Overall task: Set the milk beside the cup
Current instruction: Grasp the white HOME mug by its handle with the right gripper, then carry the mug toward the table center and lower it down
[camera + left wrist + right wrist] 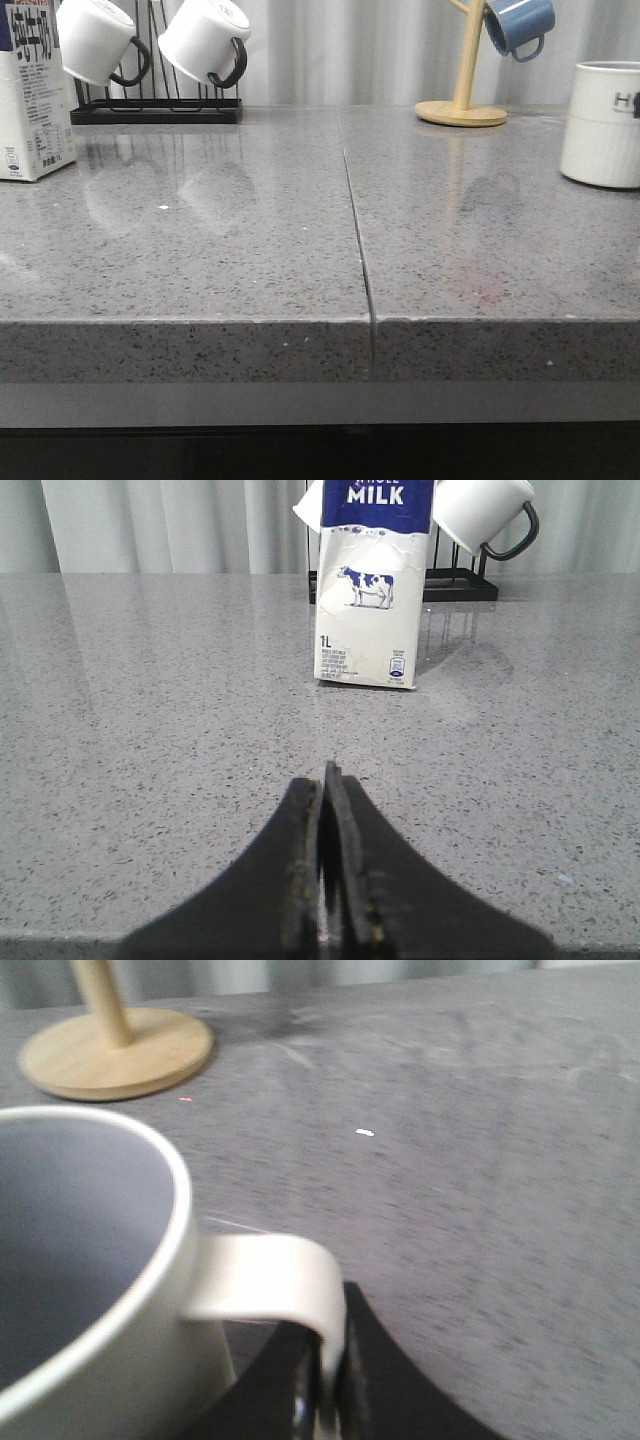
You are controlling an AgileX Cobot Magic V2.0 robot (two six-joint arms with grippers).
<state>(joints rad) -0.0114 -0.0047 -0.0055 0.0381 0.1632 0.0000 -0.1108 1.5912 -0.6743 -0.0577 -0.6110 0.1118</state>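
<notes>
My right gripper is holding the cup upright by its handle (278, 1272), and the counter's seam is clear. So my right gripper should move toward the seam (354, 203) next and let go of the cup there.
The milk (30, 100) is a tall white carton standing upright at the far left of the counter. In the left wrist view the milk (370, 600) shows its blue top, "MILK" and a cow picture. My left gripper (326, 780) is shut and empty, low over the counter, a good way short of the carton. The cup (603, 125) is a cream-white ribbed mug at the far right edge. In the right wrist view the cup (90, 1290) is close up, and my right gripper (325, 1360) is shut on its handle (270, 1280). Neither gripper shows clearly in the front view.
A black wire rack (155, 110) at the back left holds two white mugs with black handles (205, 40). A wooden mug stand (462, 100) with a blue mug (520, 25) stands at the back right. A seam (355, 230) runs down the grey counter.
</notes>
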